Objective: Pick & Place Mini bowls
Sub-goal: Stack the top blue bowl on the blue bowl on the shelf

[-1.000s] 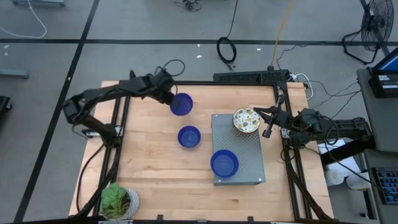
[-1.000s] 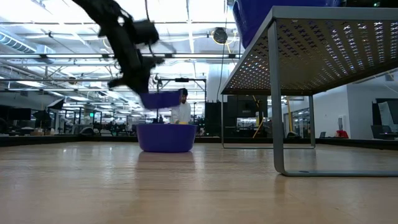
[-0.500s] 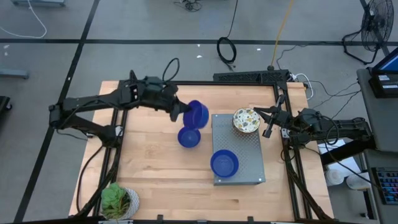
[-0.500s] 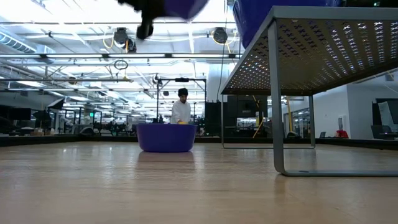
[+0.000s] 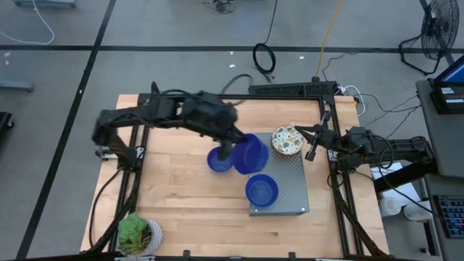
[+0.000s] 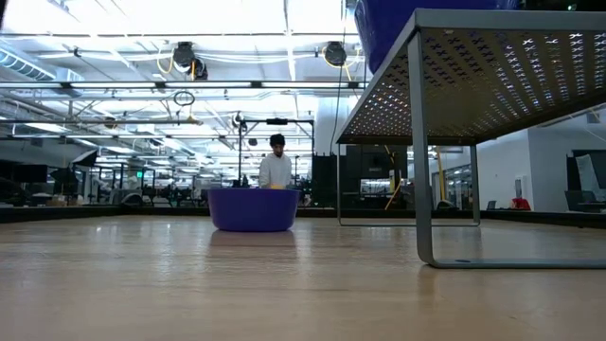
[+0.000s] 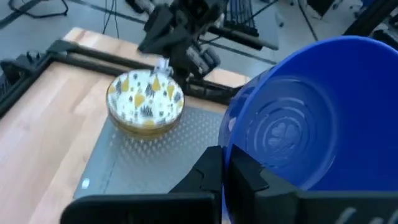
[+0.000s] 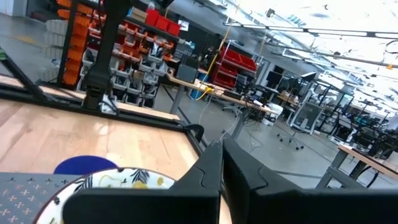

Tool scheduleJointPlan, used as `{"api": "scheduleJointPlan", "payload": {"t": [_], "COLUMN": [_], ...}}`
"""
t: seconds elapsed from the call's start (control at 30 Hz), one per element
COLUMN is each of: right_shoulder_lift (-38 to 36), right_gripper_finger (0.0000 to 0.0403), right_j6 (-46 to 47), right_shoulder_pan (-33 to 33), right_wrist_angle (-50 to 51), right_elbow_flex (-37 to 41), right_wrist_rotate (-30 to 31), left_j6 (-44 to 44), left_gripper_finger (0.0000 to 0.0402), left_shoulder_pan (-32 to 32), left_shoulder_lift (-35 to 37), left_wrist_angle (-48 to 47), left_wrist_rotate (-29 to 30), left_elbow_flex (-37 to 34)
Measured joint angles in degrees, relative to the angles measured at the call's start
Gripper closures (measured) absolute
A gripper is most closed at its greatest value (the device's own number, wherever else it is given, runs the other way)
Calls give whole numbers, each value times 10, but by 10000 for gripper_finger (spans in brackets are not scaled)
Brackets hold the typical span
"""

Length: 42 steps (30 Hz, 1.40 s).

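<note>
My left gripper should keep moving until the carried bowl nests in the open blue bowl on the stand, because the carried bowl's base hangs free while the bowl is held by its rim.
My left gripper is shut on a glossy blue mini bowl and carries it in the air over the left edge of the grey perforated stand. A second blue bowl sits on its base on the wooden table, partly under that gripper; the low view also shows this bowl. A third blue bowl stands on the stand's near part. A cream floral bowl stands on its far part. My right gripper waits, shut, just right of the floral bowl. My left gripper pinches the carried blue bowl by its rim, with one finger outside the wall and the other finger inside. The bowl is lifted clear and tilted, its hollow turned toward the wrist camera.
A white pot with a green plant stands at the table's near left corner. Black frame rails run along the left, far and right table edges. Bare wood lies left of and in front of the stand. A person stands far behind the table.
My left gripper has carried the blue bowl from the far left of the table toward the right and near side, up and out of the low view, to the stand's left edge. The bowl has stayed in the hold and tipped.
</note>
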<state>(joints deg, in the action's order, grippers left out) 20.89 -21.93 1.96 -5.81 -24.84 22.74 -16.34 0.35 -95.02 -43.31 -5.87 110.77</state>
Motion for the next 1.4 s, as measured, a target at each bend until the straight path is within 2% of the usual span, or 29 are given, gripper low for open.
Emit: {"api": "scheduleJointPlan", "payload": {"t": [0.17,0.3,0.57,0.87,1.4], "right_shoulder_lift": [4,5,5,4,5], "right_gripper_finger": [403,403,403,403,403], "right_j6": [0,1,-2,-2,-1], "right_shoulder_pan": [0,0,0,0,0], "right_wrist_angle": [1,0,0,0,0], "right_elbow_flex": [0,0,0,0,0], "right_wrist_rotate": [0,-1,-2,-2,-1], "left_j6": [23,28,27,25,21], "left_gripper_finger": [397,396,394,390,394], "left_shoulder_pan": [-5,-5,-12,-32,-42], "left_shoulder_lift": [-106,-163,-223,-257,-258], "left_wrist_angle": [-93,-132,-137,-138,-91], "left_wrist_rotate": [-1,-19,-61,-70,-76], "left_elbow_flex": [133,170,171,171,120]}}
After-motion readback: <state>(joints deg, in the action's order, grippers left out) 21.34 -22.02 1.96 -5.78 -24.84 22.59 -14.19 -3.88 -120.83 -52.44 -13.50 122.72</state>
